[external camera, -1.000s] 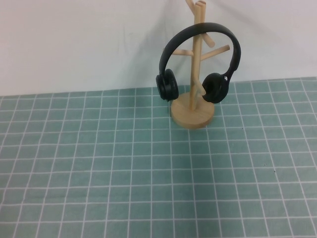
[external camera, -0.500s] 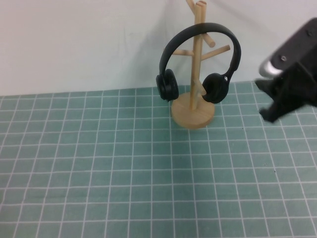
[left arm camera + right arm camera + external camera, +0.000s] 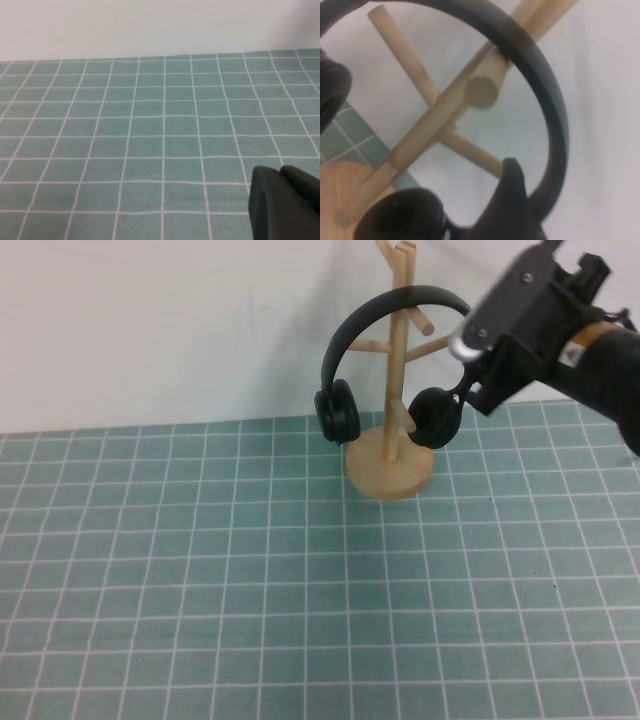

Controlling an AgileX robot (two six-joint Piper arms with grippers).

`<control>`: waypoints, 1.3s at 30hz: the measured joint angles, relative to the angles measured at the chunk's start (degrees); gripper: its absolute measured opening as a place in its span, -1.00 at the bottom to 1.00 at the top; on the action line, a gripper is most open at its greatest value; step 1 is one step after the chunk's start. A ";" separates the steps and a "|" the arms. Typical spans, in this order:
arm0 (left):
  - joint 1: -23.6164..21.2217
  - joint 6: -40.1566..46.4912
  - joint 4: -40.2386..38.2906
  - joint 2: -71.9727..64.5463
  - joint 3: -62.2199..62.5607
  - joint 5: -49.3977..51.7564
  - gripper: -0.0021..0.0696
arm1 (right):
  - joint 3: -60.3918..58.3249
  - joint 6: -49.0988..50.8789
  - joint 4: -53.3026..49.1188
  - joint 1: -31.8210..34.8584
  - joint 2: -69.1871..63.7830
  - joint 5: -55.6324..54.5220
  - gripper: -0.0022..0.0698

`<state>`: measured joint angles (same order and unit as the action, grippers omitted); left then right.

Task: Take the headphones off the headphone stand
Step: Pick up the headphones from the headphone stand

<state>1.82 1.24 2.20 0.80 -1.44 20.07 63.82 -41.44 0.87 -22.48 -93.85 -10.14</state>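
One finger is inside the headband point(image 3: 531, 150) and clear of the pegs, so my right gripper should keep going onto the headband's side point(image 3: 559, 150) until its fingers close around it.
The black headphones point(image 3: 352, 328) hang by the headband over a peg of the light wooden headphone stand point(image 3: 390, 472) at the back of the table, ear cups either side of the pole. My right gripper point(image 3: 472, 375) is up at the right side of the headband, just above the right ear cup point(image 3: 435, 418). In the right wrist view one finger point(image 3: 512, 192) sits just inside the headband point(image 3: 550, 100), with the pole and pegs point(image 3: 435, 120) behind; the gripper looks open. My left gripper point(image 3: 285, 200) shows only in its wrist view, shut and empty over the mat.
A green mat with a white grid point(image 3: 250, 590) covers the table. A white wall point(image 3: 150, 320) rises right behind the stand. My right arm point(image 3: 600, 370) reaches in from the right edge.
My right arm has come in from the right edge and risen up and left to the right side of the headband. The headphones and stand have not moved.
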 joint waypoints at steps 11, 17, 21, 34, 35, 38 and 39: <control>0.00 0.00 0.00 0.00 0.00 0.00 -0.95 | 11.72 -6.47 -0.87 1.13 -10.78 -0.24 0.44; 0.00 0.00 0.00 0.00 0.00 0.00 -0.95 | 16.39 -7.44 -0.87 1.86 -14.99 -0.35 0.28; 0.00 0.00 0.00 0.00 0.00 0.00 -0.95 | 17.68 -7.64 -0.87 1.86 -16.26 -0.47 0.08; 0.00 0.00 0.00 0.00 0.00 0.00 -0.95 | 17.68 -7.97 -0.87 1.86 -15.36 0.13 -0.72; 0.00 0.00 0.00 0.00 0.00 0.00 -0.95 | 17.68 -7.97 -0.87 1.86 -14.83 0.38 -0.75; 0.00 0.00 0.00 0.00 0.00 0.00 -0.95 | 17.68 -6.31 -1.42 1.86 -12.58 3.15 -0.81; 0.00 0.00 0.00 0.00 0.00 0.00 -0.95 | 17.68 -5.22 -1.88 1.86 -11.49 4.78 -0.81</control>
<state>1.82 1.24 2.20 0.80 -1.44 20.07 81.50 -46.66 -1.01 -20.62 -105.34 -5.35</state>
